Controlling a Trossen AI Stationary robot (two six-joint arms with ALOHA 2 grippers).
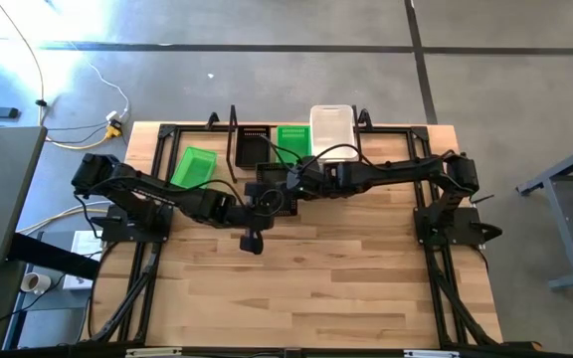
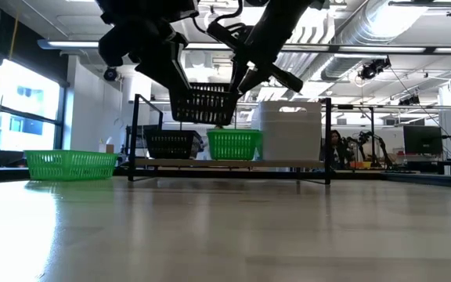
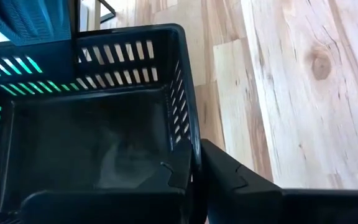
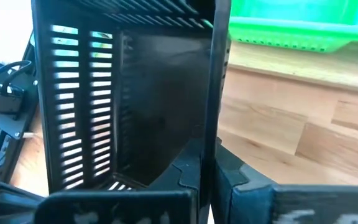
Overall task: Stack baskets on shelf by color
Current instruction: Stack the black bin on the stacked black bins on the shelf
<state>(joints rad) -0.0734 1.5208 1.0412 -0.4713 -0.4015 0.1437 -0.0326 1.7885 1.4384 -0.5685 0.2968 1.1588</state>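
My grippers are both on the hanging black basket's rim (image 2: 210,85), so next my right gripper opens and moves back before my left gripper stacks the hanging basket onto the second black basket (image 1: 253,146).
A black slotted basket (image 2: 202,103) hangs in the air in front of the shelf (image 2: 229,163), with both grippers shut on it. My left gripper (image 3: 196,165) has one wall and my right gripper (image 4: 209,165) has another. On the shelf stand a second black basket (image 2: 169,143), a green basket (image 2: 233,144) and a white stack (image 2: 290,129), each on its base. One more green basket (image 2: 70,164) rests on the table left of the shelf. My left gripper pinches one side wall of the black basket at its rim (image 3: 188,146), near a corner, with one finger (image 3: 169,177) inside and one finger (image 3: 235,180) outside. The fingers slant down from the table's left. The basket is lifted clear of table and shelf. My right gripper pinches another wall of the same basket at its rim (image 4: 213,140), one finger (image 4: 185,177) inside and one finger (image 4: 238,180) outside. It slants down from the table's right. The basket hangs clear, roughly level.
The shelf's black wire frame (image 2: 135,137) rises at both ends. The wide wooden tabletop (image 1: 316,288) spreads toward the near edge. Cables and grey floor lie beyond the table's far edge.
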